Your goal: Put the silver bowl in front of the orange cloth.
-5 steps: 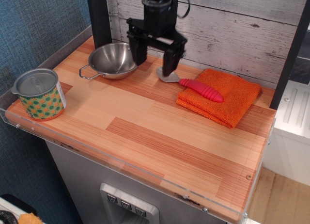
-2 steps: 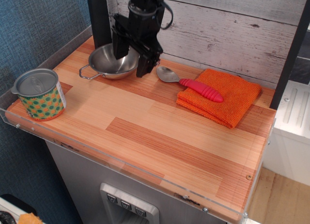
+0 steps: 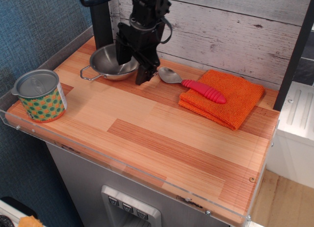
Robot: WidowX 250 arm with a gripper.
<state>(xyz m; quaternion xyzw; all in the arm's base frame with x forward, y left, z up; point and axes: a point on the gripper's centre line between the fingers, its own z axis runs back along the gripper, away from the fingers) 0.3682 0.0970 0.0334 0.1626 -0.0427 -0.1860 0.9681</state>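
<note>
The silver bowl's rim (image 3: 110, 63) has a short wire handle (image 3: 89, 73) looping out from it, so I should expect a matching handle on the opposite side, hidden behind my gripper.
The silver bowl (image 3: 109, 64) sits at the back left of the wooden table, one wire handle pointing front-left. The gripper (image 3: 130, 65) hangs open over the bowl's right rim, one finger inside the bowl, the other (image 3: 143, 73) outside it, low near the rim. The orange cloth (image 3: 226, 98) lies folded at the back right, apart from the gripper.
A metal spoon with a pink handle (image 3: 203, 91) lies with its handle on the cloth and its bowl on the wood. A polka-dot tin can with a grey lid (image 3: 40, 96) stands at the front left. A black post (image 3: 100, 15) stands behind the bowl.
The gripper has moved left from over the spoon's head to the bowl's right rim and come lower. The bowl, spoon and cloth have not moved.
</note>
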